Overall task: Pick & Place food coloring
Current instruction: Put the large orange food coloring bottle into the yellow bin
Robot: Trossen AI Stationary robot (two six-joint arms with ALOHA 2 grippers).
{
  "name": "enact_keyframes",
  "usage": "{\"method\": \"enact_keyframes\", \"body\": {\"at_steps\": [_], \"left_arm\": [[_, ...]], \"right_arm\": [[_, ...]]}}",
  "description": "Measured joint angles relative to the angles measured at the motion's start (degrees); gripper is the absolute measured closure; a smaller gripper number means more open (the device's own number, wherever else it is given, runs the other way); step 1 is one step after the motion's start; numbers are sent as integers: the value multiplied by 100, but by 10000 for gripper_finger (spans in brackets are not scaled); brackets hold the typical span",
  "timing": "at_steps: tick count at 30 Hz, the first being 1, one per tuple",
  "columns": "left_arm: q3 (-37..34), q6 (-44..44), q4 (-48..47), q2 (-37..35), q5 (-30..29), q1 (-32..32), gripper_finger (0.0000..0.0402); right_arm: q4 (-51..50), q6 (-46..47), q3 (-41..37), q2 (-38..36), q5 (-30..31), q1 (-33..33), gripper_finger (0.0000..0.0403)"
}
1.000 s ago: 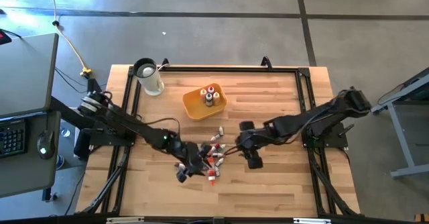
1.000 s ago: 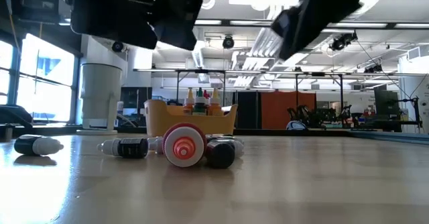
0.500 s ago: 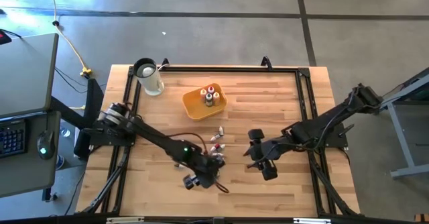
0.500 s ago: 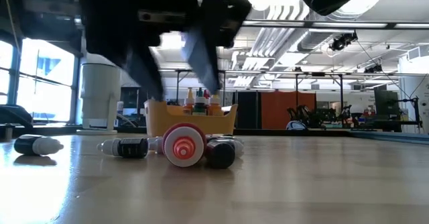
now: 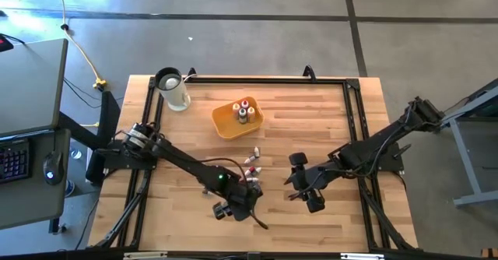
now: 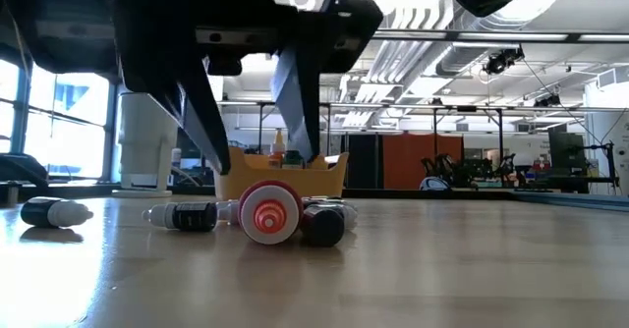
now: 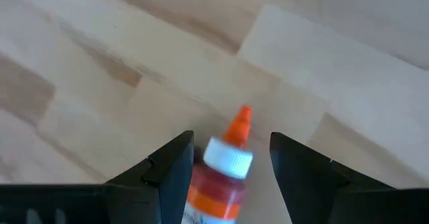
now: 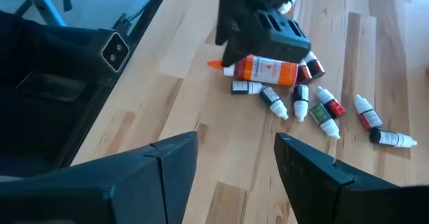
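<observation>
My left gripper should go on moving down, because its open fingers straddle the orange bottle (image 7: 216, 200) across its width. It should close once its fingers are on either side of the white cap (image 6: 268, 216).
A large orange food coloring bottle (image 7: 218, 184) with a white cap and orange nozzle lies on its side on the wooden table. My left gripper (image 7: 231, 138) is open and tipped steeply down over it, one finger on each side of the bottle's neck. I see no touch. In the low view the fingers straddle the bottle's capped end. Several small bottles (image 8: 315, 106) lie beside it. My right gripper (image 8: 234, 170) hovers open over bare table to the right of the pile (image 5: 251, 170), with nothing between its fingers.
A yellow-orange tray (image 5: 226, 124) at the far middle holds four upright bottles. A white jug (image 5: 173, 89) stands at the far left corner. Dark bottles (image 6: 187, 215) lie on the table left of the orange one. A black frame (image 5: 350, 96) runs round the table.
My left gripper has moved toward the near edge, tipped more steeply down and rolled, and come down so that its fingers straddle the orange bottle. My right gripper has drawn back from the pile toward the table's right edge and risen a little. The bottles have stayed put.
</observation>
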Motion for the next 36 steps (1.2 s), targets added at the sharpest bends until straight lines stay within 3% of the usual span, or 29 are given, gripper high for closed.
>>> {"method": "enact_keyframes", "body": {"at_steps": [5,17,32,36], "left_arm": [[-17,403,39,127,-230,-74,209],[-2,424,331,465,-447,-65,209],[-9,-186,239,465,-505,-63,209],[-9,-201,189,465,-510,-63,227]], "right_arm": [[-25,0,0,0,-3,115,210],[-216,-24,2,2,-7,541,210],[-275,-28,2,2,-7,772,209],[-273,-28,2,2,2,772,210]]}}
